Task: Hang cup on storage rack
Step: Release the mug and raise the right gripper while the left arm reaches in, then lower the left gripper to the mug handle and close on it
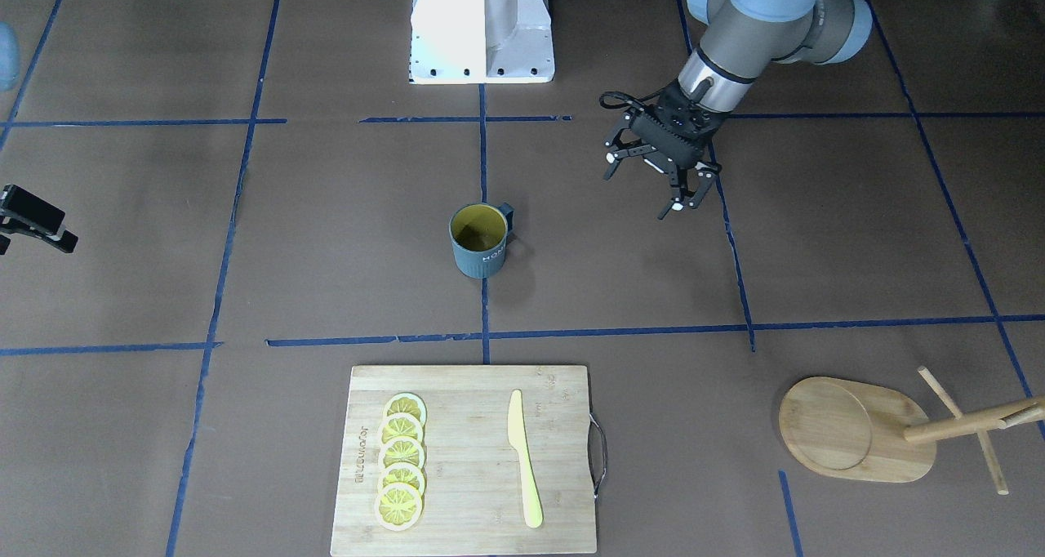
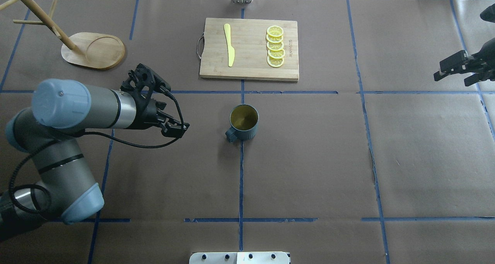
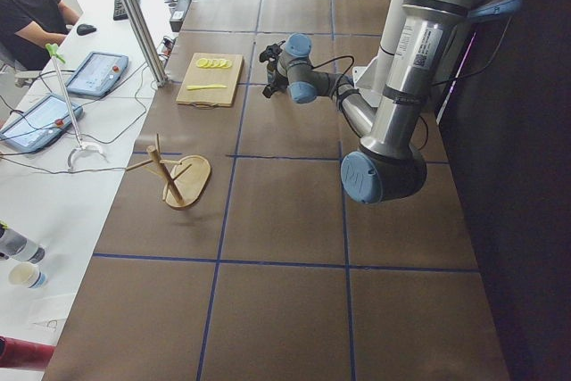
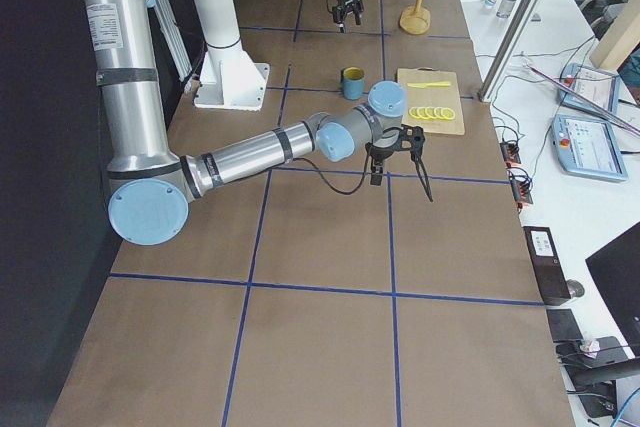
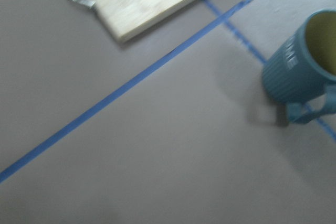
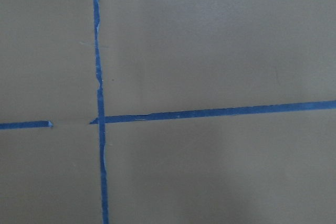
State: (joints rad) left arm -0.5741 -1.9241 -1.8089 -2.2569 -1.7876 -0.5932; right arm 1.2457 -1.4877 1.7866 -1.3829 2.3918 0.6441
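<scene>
The cup's opening (image 1: 480,228) is much wider than the rack's slim peg (image 1: 1020,416), so I expect the cup to slide over the peg opening first when I hang it up.
The dark teal cup (image 2: 243,121), yellow inside, stands upright at the table's middle on a blue tape line, its handle toward my left arm. It also shows in the front view (image 1: 479,241) and in the left wrist view (image 5: 302,72). My left gripper (image 2: 174,128) is open and empty. It hovers to the cup's left, well apart from it, and its spread fingers show in the front view (image 1: 642,187). The bamboo storage rack (image 2: 94,50) stands at the far left corner; its base shows in the front view (image 1: 849,430). My right gripper (image 2: 456,68) is open and empty at the far right.
A bamboo cutting board (image 2: 249,49) beyond the cup carries a yellow knife (image 2: 229,45) and a row of lemon slices (image 2: 275,46). Blue tape lines cross the brown table cover. The robot's white base (image 1: 482,26) stands at the near edge.
</scene>
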